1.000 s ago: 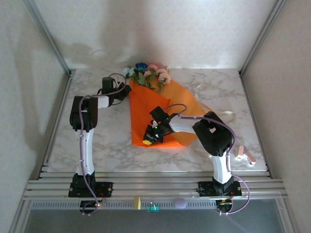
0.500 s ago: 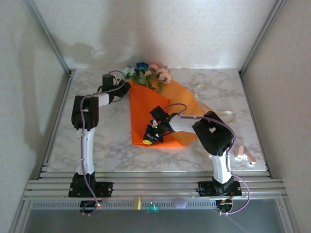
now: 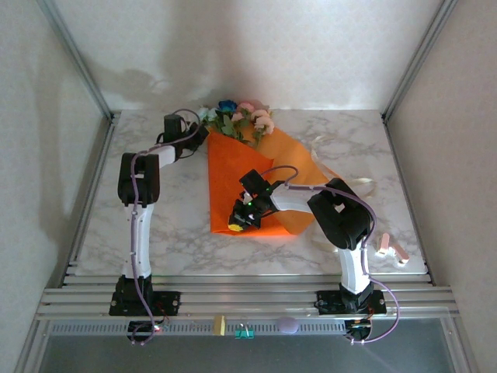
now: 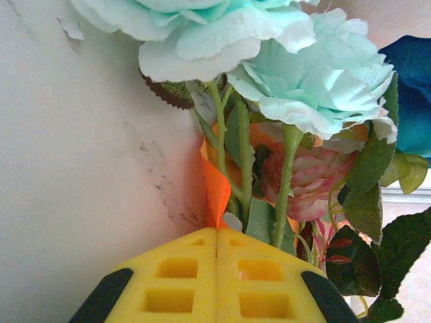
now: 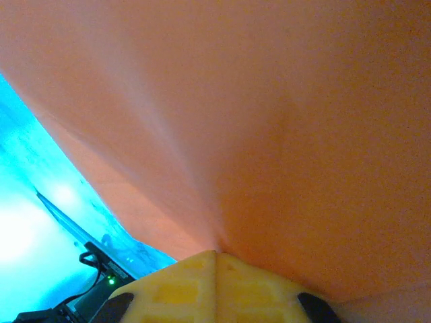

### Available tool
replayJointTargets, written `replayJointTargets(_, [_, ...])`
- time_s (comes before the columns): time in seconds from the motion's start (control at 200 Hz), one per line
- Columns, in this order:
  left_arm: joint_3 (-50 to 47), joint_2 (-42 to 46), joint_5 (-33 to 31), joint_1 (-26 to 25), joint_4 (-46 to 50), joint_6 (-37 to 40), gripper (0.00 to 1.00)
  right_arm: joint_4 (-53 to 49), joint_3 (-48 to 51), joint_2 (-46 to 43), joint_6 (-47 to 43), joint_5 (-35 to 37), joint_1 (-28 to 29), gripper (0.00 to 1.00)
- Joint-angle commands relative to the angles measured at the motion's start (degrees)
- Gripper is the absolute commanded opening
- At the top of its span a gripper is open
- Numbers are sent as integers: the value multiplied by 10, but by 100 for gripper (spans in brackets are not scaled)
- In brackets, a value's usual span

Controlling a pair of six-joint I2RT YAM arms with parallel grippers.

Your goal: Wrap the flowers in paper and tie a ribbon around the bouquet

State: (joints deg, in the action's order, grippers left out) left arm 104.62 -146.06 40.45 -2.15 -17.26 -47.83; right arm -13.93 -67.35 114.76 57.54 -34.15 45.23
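Observation:
The robot's right gripper is holding down the paper's fold while the paper's opposite side (image 3: 292, 159) lies open, so the left gripper should hold the fold (image 3: 225, 208) to let the right gripper go free.
The orange paper (image 3: 247, 180) lies folded over the flowers (image 3: 238, 116), whose pink, white and blue blooms stick out at its far end. My left gripper (image 3: 203, 138) is shut near the paper's far-left corner (image 4: 217, 192), just below the pale blooms (image 4: 269, 60) and their green stems. At the paper's near-left edge, my right gripper (image 3: 234, 226) is shut on a fold of the sheet (image 5: 269, 121). The yellow fingertips (image 5: 182, 286) meet with paper pinched between them. The cream ribbon (image 3: 363, 183) lies loose on the table, to the right of the paper.
The marble table (image 3: 171, 233) is fenced by metal frame posts at both sides. Two small pink-and-white pieces (image 3: 392, 249) lie near the right front corner. Purple cables run along both arms.
My left gripper has shifted a little farther back toward the blooms, while the paper's corner has stayed in place. The right arm has stayed still.

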Motion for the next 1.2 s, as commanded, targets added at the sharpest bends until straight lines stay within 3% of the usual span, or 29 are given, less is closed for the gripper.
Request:
replayJointTargets(0.0, [9,-9,-27,2,18,3,0,-116,37,39,-8,57,2,0])
replayJointTargets(0.02, [7,-5,-29,2,19,2,2,-116,36,38,-9,57,1,0])
replayJointTargets(0.065, [-1,9,-38,2,26,1,30,-117,32,33,-13,59,1,1])
replayJointTargets(0.1, [-14,27,-48,2,28,1,41,-121,25,28,-17,60,2,4])
replayJointTargets(0.255, [-149,176,-130,2,56,-20,54,-165,-37,-12,-43,75,1,22])
replayJointTargets(0.45, [-347,399,-208,-1,156,-77,56,-260,-104,-93,-75,109,-17,39])
replayJointTargets(0.561, [-430,508,-204,-25,197,-78,56,-280,-81,-160,-83,118,-72,46])
replayJointTargets(0.651, [-484,560,-155,-78,188,-84,50,-317,-74,-202,-114,132,-131,48])
replayJointTargets(0.806, [-513,543,-115,-226,178,-109,36,-349,-46,-219,-161,171,-293,47])
replayJointTargets(0.906, [-509,502,-120,-282,156,-121,34,-327,-46,-193,-178,173,-365,44])
replayJointTargets(1.046, [-505,451,-119,-311,124,-135,33,-317,-81,-111,-206,163,-371,38])
replayJointTargets(1.191, [-506,441,-149,-319,180,-118,33,-307,-80,-63,-217,177,-318,32])
